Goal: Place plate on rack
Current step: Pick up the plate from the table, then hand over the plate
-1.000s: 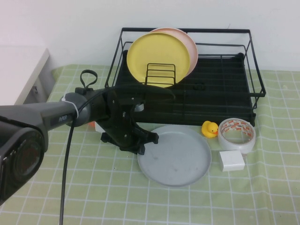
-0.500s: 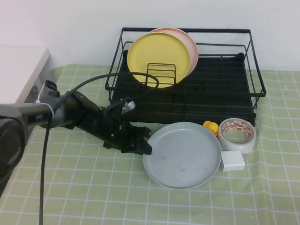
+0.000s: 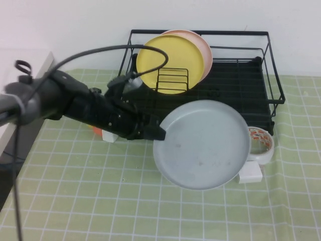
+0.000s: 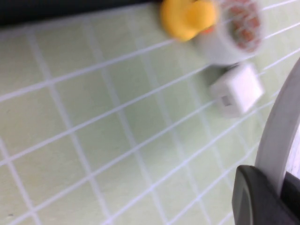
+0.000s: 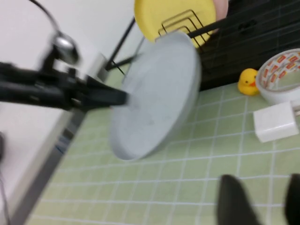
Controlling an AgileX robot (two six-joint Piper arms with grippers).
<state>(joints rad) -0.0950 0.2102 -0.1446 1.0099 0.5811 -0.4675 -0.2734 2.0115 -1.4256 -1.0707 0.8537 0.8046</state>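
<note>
Next, I grab the opposite rim (image 3: 246,129) with my right gripper to place the plate, because my left gripper is holding the plate's rim (image 3: 159,136) nearest the rack's end frame.
The light grey-blue plate (image 3: 203,145) is off the table, tilted up on edge in front of the black wire rack (image 3: 273,75). My left gripper (image 3: 156,134) is shut on the plate's left rim. In the left wrist view the dark fingers (image 4: 253,197) pinch the plate's pale rim (image 4: 281,136). The right wrist view shows the plate (image 5: 154,93) held by my left gripper (image 5: 123,97), with the rack (image 5: 248,28) behind it. My right gripper (image 5: 265,201) is open and empty, high over the cloth on the right, out of the high view.
A yellow plate (image 3: 170,63) and a pink plate (image 3: 204,50) stand in the rack's left back. A tape roll (image 3: 263,145) and a white box (image 3: 251,175) lie right of the plate. A yellow duck (image 5: 247,81) sits by the rack's front.
My left gripper has lifted the plate off the cloth and tipped it up on edge, moving up and to the right. The plate now hides the duck in the high view.
</note>
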